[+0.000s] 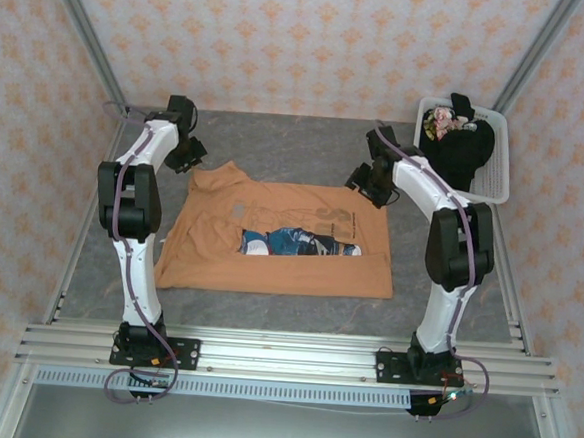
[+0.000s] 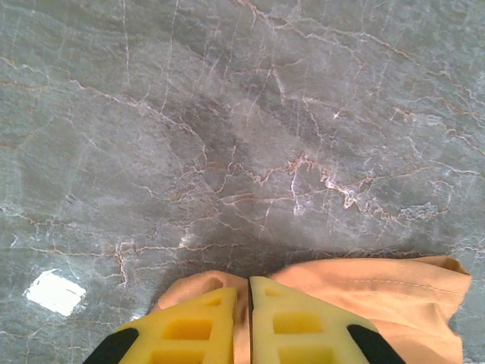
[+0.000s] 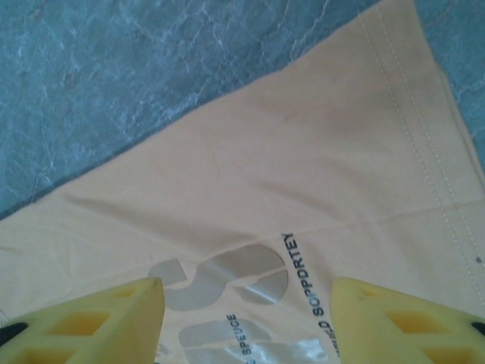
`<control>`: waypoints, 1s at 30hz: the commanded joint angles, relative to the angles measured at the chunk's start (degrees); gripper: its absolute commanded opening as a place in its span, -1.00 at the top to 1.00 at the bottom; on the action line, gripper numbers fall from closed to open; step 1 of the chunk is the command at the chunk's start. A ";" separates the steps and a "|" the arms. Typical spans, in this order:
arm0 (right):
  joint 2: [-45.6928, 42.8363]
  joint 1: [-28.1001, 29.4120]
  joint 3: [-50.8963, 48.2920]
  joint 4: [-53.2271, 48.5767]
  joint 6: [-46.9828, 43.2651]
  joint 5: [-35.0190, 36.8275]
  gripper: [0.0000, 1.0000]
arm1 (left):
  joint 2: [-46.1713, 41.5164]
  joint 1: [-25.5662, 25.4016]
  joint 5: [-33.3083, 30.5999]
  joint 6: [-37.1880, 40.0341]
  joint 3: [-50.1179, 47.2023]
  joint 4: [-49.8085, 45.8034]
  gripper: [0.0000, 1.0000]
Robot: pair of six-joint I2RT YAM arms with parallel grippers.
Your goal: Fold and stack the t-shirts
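Next, my left gripper opens and grabs more cloth, closer to the t-shirt's corner [image 2: 453,271], before it folds, because it is pinching a shallow fold [image 2: 239,283] at the orange-tan t-shirt's far edge.
The orange-tan t-shirt [image 1: 299,265] lies spread on the grey table, its blue-and-white print [image 1: 300,243] and grey lettering [image 3: 227,277] showing. My left gripper [image 1: 190,156] sits at the shirt's far left corner. In the left wrist view its yellow fingers [image 2: 249,282] are shut, with a fold of orange cloth [image 2: 379,296] pinched between them. My right gripper [image 1: 368,180] hovers open over the shirt's far right corner. Its two fingertips [image 3: 246,303] stand wide apart above the lettering, with nothing between them. The black t-shirt [image 1: 465,149] with a colourful print lies bunched in the basket.
The white slatted basket [image 1: 498,178] stands at the far right corner of the table. Bare marbled grey tabletop [image 1: 277,143] stretches behind the shirt and to both sides. Patterned walls and metal rails [image 1: 84,34] enclose the workspace.
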 commanded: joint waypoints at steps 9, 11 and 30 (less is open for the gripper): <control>-1.09 -0.30 -0.65 -1.46 -0.23 1.48 -0.19 | 3.59 -1.00 -2.07 4.02 3.74 -4.77 0.72; -1.59 -0.29 -1.46 -1.27 -0.26 1.40 -0.19 | 3.32 -1.09 -5.49 3.90 3.46 -6.27 0.59; -2.94 -0.24 -3.29 -0.70 0.14 0.86 -0.19 | 4.39 -0.82 -4.28 4.29 2.76 -3.80 0.60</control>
